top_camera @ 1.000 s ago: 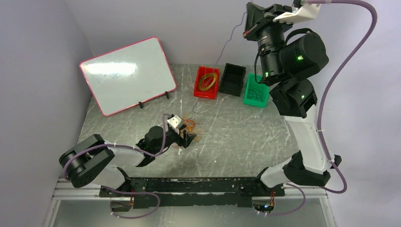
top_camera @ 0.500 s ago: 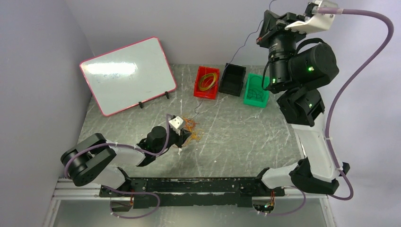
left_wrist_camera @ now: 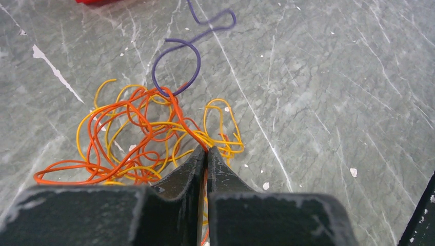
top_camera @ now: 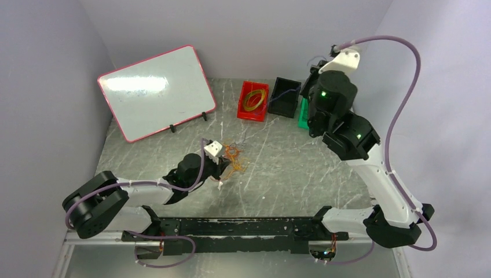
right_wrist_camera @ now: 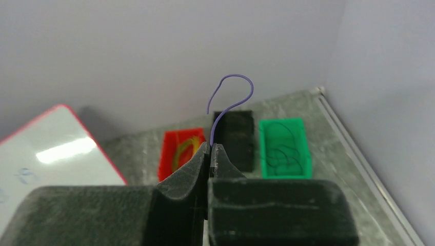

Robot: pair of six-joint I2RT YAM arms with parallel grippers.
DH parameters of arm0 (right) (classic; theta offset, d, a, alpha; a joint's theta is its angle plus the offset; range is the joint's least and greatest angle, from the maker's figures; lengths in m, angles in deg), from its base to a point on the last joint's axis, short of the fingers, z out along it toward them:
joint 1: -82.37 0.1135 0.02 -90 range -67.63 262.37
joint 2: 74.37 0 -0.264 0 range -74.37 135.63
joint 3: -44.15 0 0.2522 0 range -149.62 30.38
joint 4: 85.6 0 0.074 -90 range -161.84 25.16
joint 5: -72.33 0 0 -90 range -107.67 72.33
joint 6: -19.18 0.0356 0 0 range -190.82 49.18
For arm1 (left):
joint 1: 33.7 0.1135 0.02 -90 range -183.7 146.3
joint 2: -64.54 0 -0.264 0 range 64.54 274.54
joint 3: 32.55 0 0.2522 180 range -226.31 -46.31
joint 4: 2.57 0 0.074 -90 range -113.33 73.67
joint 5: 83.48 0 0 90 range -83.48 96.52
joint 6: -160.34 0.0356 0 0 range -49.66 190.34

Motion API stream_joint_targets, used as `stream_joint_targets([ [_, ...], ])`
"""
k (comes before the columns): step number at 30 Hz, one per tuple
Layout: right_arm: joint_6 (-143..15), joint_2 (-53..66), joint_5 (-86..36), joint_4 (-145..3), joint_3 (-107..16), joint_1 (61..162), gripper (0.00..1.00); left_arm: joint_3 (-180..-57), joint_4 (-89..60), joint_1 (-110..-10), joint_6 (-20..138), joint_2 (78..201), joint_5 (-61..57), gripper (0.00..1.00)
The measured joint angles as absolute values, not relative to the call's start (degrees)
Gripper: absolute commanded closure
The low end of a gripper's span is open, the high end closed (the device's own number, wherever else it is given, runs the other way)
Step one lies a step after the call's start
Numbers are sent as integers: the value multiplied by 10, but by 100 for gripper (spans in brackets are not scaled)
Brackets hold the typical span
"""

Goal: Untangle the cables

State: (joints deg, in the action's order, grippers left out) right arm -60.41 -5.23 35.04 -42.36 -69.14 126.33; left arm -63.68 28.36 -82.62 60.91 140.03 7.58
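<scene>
The purple cable's loop (left_wrist_camera: 169, 94) sits on the tangle below my raised right gripper, so next my right gripper lowers while my left gripper lifts the cable's tail (left_wrist_camera: 168, 40) clear.
The cables (left_wrist_camera: 149, 136) lie as a hand-sized tangle of orange and yellow loops (top_camera: 234, 157) on the grey table. In the left wrist view my left gripper (left_wrist_camera: 206, 149) is at the tangle's near edge, shut on an orange strand that runs between its tips. A dark purple cable (left_wrist_camera: 177, 64) loops out of the tangle's far side and trails away. My right gripper (right_wrist_camera: 209, 146) is raised above the bins, shut on that purple cable, whose free end (right_wrist_camera: 233, 92) curls up past the tips. In the top view my right gripper's fingers are hidden behind the arm.
At the back stand a red bin (top_camera: 253, 100) holding yellow loops, a black bin (top_camera: 284, 97), and a green bin (right_wrist_camera: 284, 146) with dark wires. A pink-framed whiteboard (top_camera: 156, 90) leans at the back left. Walls enclose the table.
My left gripper has closed on the orange strand at the tangle. The right arm has swung down and forward from high up, carrying the purple cable.
</scene>
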Motion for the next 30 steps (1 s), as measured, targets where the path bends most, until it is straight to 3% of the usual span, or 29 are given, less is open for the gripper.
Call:
stream_joint_targets([
  [7, -609, -53, 435, -399, -665, 1248, 100, -639, 224, -827, 602, 1374, 129, 93],
  [17, -866, -112, 556, -729, -605, 1235, 100, -643, 113, -827, 537, 1360, 248, 93],
  [24, -876, -133, 564, -741, -621, 1234, 100, -643, 102, -827, 526, 1361, 268, 93],
  [26, -862, -135, 564, -724, -621, 1234, 100, -644, 98, -827, 525, 1362, 271, 88],
  [30, -758, -133, 493, -607, -645, 1234, 100, -647, 96, -827, 535, 1357, 261, 60],
])
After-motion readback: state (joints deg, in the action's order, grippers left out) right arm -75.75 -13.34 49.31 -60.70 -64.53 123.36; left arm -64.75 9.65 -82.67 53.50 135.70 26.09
